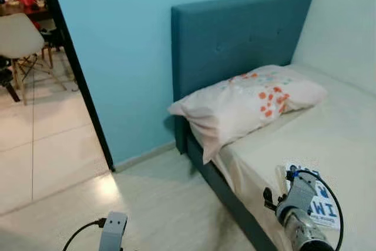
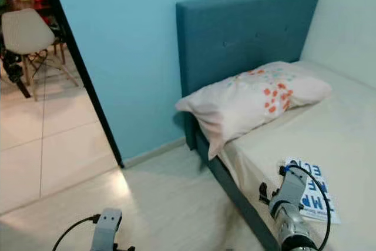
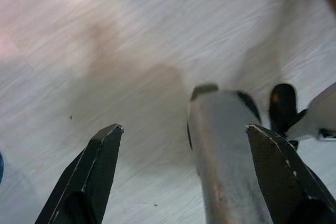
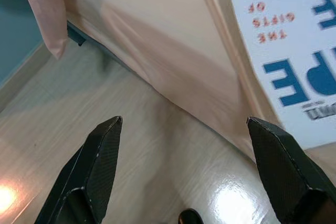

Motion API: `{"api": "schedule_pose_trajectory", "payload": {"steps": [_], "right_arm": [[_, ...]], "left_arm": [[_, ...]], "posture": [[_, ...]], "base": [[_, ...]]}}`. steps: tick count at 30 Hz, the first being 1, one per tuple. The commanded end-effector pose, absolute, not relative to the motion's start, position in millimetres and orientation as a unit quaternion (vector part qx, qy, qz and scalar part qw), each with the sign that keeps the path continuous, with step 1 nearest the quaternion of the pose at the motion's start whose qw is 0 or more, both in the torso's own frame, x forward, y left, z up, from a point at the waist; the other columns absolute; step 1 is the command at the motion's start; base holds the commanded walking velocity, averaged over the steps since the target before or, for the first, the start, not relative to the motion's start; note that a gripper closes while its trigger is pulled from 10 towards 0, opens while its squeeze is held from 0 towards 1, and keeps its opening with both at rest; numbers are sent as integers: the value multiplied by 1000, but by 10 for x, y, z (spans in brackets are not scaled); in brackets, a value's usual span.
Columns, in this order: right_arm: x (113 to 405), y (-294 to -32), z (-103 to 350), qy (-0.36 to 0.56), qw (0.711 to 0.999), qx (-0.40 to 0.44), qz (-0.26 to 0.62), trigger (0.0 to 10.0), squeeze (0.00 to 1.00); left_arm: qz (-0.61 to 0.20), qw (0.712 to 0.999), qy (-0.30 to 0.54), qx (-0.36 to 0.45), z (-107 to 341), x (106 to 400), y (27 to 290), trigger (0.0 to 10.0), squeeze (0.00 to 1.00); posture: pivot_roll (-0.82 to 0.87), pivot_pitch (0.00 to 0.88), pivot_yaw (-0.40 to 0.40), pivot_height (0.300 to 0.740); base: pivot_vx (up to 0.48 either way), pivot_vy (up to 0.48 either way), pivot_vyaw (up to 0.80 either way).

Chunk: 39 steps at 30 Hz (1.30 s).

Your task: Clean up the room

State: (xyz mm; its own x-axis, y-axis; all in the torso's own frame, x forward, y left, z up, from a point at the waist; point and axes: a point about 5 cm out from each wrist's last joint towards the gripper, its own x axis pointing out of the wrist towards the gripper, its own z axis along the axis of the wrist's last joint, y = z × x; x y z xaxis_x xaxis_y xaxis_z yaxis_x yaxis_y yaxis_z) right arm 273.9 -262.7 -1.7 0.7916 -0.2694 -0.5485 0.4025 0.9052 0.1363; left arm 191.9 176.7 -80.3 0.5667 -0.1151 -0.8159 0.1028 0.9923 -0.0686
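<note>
The white book's thin cover point(image 4: 294, 51) rests loosely over its page edge point(image 4: 239, 56). The cover will spread open when I move the book by its spine.
A white book with blue and red lettering point(image 1: 325, 203) lies on the bed point(image 1: 329, 133) close to its near edge. My right arm point(image 1: 298, 207) reaches up beside it. In the right wrist view my right gripper point(image 4: 184, 121) is open over the gap between mattress edge and floor, with the book point(image 4: 294, 40) off to one side and nothing between the fingers. My left gripper point(image 3: 184, 127) hangs open over the pale wood floor point(image 3: 105, 51), low on the left. A pillow with orange flowers point(image 1: 252, 101) rests against the teal headboard point(image 1: 235, 39).
The bed's dark teal base point(image 1: 226, 195) runs along the floor on my right. A light blue wall point(image 1: 129, 57) ends at a dark door frame point(image 1: 82, 80). Beyond it are tiled floor and a white chair point(image 1: 17, 36). A grey part of my own body point(image 3: 226, 156) lies under the left gripper.
</note>
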Motion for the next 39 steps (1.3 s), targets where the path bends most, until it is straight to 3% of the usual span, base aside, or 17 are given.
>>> {"api": "schedule_pose_trajectory", "payload": {"steps": [1,7,14,19,25,28,35,39], "right_arm": [[2822,-2706,119,223,945,140,-193,10000,0],[2913,-2959,401,133,947,175,-236,10000,0],[2863,-3209,540,90,935,190,-285,10000,0],[2564,-3371,319,99,888,272,-358,10000,0],[2415,-3436,245,84,861,308,-395,10000,0],[2252,-3549,203,70,833,332,-438,10000,0],[2114,-3514,71,69,813,377,-439,10000,0],[2225,-3336,1,88,812,423,-392,10000,0]], "left_arm": [[-65,887,457,-6,-804,1916,1752,10000,0],[-66,889,452,-12,-804,1909,1748,10000,0],[-51,903,425,-37,-751,1984,1788,10000,0],[-2,947,319,-46,-460,2369,1966,10000,0],[-4,958,283,-40,-334,2504,2026,10000,0],[-26,965,259,-22,-239,2595,2048,10000,0],[-59,967,246,11,-198,2596,2101,10000,0],[-78,967,242,29,-218,2526,2134,10000,0]], "posture": [[-25,0,2,604],[-24,0,5,585],[-31,8,9,570],[-29,57,15,545],[-22,76,25,530],[-18,103,45,520],[-3,155,67,510],[25,199,68,510]], "base": [[0,0,0],[0,0,0],[0,0,0],[0,0,0],[0,0,0],[0,0,0],[0,0,0],[0,0,0]]}}
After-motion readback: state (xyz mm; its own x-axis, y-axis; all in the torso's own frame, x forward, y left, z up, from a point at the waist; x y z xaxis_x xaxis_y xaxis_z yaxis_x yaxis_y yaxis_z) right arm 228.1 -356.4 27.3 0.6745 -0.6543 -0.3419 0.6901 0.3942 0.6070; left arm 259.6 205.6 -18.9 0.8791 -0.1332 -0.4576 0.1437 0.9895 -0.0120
